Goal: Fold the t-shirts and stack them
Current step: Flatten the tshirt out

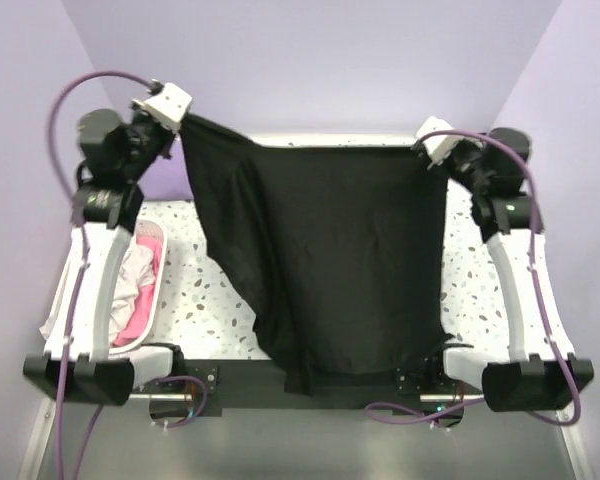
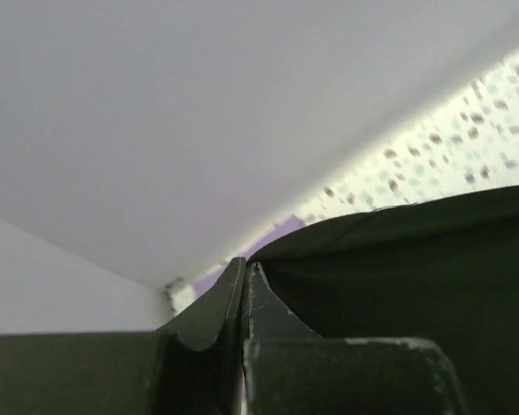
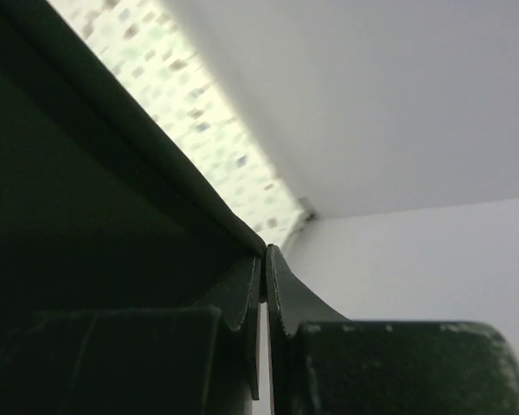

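The robot's left gripper is holding the black t-shirt's far corner above the lavender-purple t-shirt (image 1: 166, 182), so it should swing inward and bring the black t-shirt's corner down clear of the lavender-purple one.
A large black t-shirt (image 1: 330, 250) hangs spread between both grippers, raised above the table, its lower edge draped over the near edge. My left gripper (image 1: 183, 117) is shut on its far left corner. My right gripper (image 1: 429, 152) is shut on its far right corner. In the left wrist view the shut jaws (image 2: 246, 264) pinch the black cloth (image 2: 415, 285). The right wrist view shows the cloth's hem (image 3: 86, 225) running into the shut jaws (image 3: 265, 252). A lavender-purple t-shirt (image 1: 166, 180) lies flat at the table's far left, mostly hidden by the left arm and the black shirt.
A white laundry basket (image 1: 156, 300) stands at the table's left side under the left arm, holding pink and white clothes (image 1: 135, 285). The speckled white table (image 1: 195, 290) shows either side of the hanging shirt. Lavender walls close in at the back and sides.
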Controlling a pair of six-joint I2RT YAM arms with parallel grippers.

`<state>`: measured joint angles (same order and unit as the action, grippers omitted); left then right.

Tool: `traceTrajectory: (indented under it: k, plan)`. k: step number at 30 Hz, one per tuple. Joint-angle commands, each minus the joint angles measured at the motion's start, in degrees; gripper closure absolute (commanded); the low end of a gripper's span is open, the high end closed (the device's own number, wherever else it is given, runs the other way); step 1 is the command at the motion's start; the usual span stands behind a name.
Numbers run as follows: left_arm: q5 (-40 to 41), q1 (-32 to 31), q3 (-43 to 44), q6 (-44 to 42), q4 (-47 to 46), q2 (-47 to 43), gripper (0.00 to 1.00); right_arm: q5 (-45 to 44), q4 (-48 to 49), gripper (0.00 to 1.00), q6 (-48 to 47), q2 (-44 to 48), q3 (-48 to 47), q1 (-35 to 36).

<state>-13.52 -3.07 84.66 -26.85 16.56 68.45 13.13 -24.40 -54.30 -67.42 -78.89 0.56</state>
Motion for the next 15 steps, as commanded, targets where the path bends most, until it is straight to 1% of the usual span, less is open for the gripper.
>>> traceTrajectory:
  k: [1, 2, 3, 4, 5, 6, 7, 8, 9, 10, 11, 12, 14, 15]
  plan:
    - [-5.5, -1.4, -4.3, -1.8, -5.6, 4.9, 1.0, 3.4, 5.0, 1.0, -4.0, -2.4, 8.6, -0.4]
    - [-5.5, -2.2, -4.7, -2.1, -5.7, 9.6, 1.0, 3.2, 7.7, 1.0, -4.5, -3.9, 10.2, -0.4]
    - [-4.5, -3.2, -5.1, -2.4, -6.2, 12.0, 1.0, 2.8, 9.2, 1.0, -4.8, -6.1, 11.6, -0.4]
    - [-2.3, -5.6, -5.0, -2.4, -6.4, 14.7, 1.0, 2.3, 12.1, 1.0, -5.7, -10.8, 13.3, -0.4]
    - [-1.2, -6.8, -4.6, -2.8, -6.5, 20.1, 1.0, 1.5, 13.3, 1.0, -6.4, -13.9, 13.6, -0.4]
    - [0.6, -8.1, -4.1, -2.9, -7.3, 23.0, 1.0, -0.4, 14.5, 1.0, -6.9, -16.8, 13.6, -0.4]
    - [3.8, -10.2, -2.1, -2.6, -7.6, 25.9, 1.0, -1.3, 16.5, 1.0, -7.1, -22.9, 12.5, -0.4]
    - [4.9, -10.8, -0.6, -2.1, -7.9, 31.7, 1.0, -2.1, 16.9, 1.0, -7.3, -25.6, 11.3, -0.4]
    - [5.8, -11.3, 3.5, -1.0, -7.6, 34.8, 1.0, -3.4, 17.0, 1.0, -7.4, -28.3, 10.0, -0.4]
    - [8.4, -11.8, 6.1, -0.1, -7.4, 37.9, 1.0, -4.1, 17.4, 1.0, -7.2, -31.2, 7.1, -0.4]
    - [9.3, -11.8, 9.0, 0.7, -6.9, 43.6, 1.0, -4.8, 17.3, 1.0, -7.1, -35.5, 5.4, -0.4]
    - [10.4, -11.7, 14.3, 2.1, -5.8, 46.4, 1.0, -5.8, 17.2, 1.0, -7.1, -37.7, 2.5, -0.4]
    - [13.1, -11.8, 19.1, 2.5, -4.9, 52.4, 1.0, -6.7, 16.7, 1.0, -6.7, -41.9, -0.2, -0.4]
    - [13.3, -11.8, 22.4, 3.1, -5.0, 53.7, 1.0, -7.1, 16.4, 1.0, -6.6, -42.9, -2.5, -0.4]
